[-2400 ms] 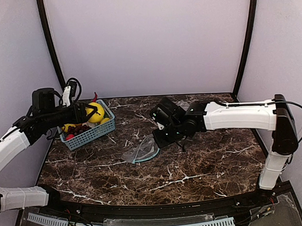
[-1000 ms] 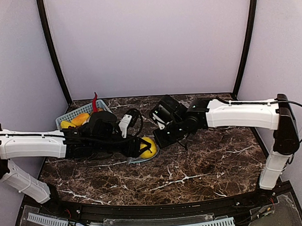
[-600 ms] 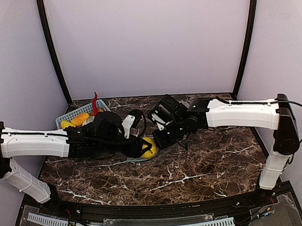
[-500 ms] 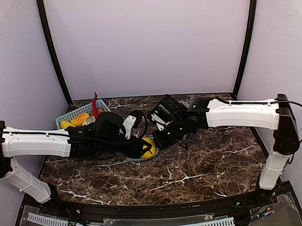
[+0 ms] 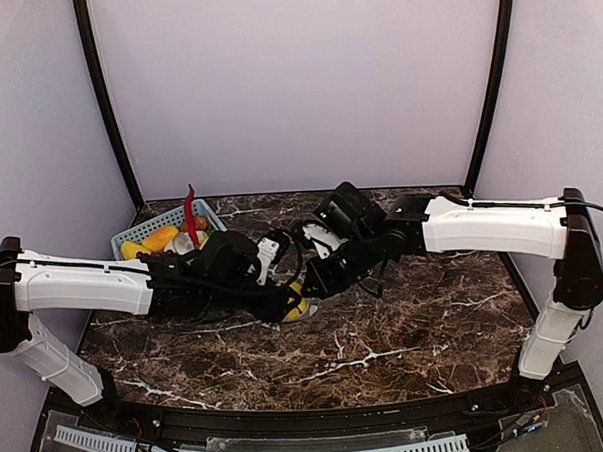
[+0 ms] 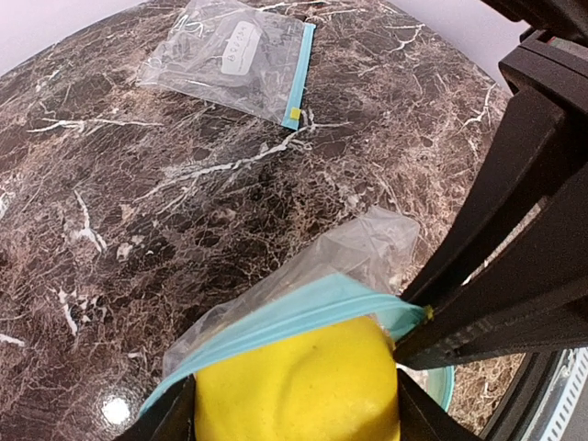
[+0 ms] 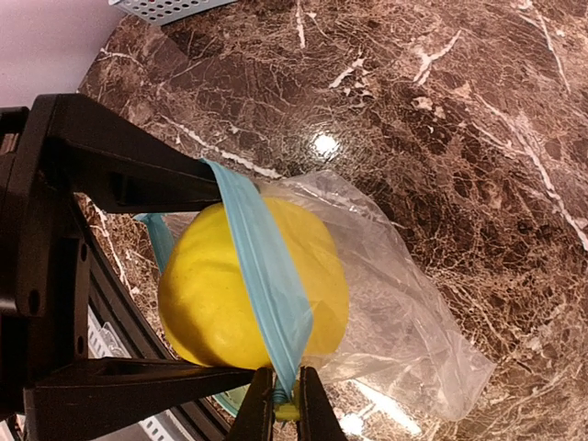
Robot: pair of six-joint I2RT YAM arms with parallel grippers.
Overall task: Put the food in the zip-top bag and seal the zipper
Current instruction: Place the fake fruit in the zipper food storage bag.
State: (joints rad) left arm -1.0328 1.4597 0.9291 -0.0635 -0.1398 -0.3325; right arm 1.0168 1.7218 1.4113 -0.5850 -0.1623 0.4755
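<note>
The yellow lemon is shallow in the bag's opening, so the robot's left gripper should grip the zipper's loose end to let the right gripper push the lemon further in.
A bright yellow lemon sits between the fingers of my left gripper, which is shut on it at the table's middle. The lemon is partway inside the mouth of the clear zip-top bag. The bag's teal zipper lies across the top of the lemon. My right gripper is shut on the zipper's end and holds that edge of the bag up. In the top view the right gripper is just right of the lemon.
A blue basket at the back left holds yellow fruit and a red chili. A second clear bag with a teal strip lies flat on the marble table. Both arms meet closely over the bag.
The left arm has carried the lemon from the basket to the bag and pushed it further into the mouth. The right gripper, still pinching the zipper edge, has shifted slightly right.
</note>
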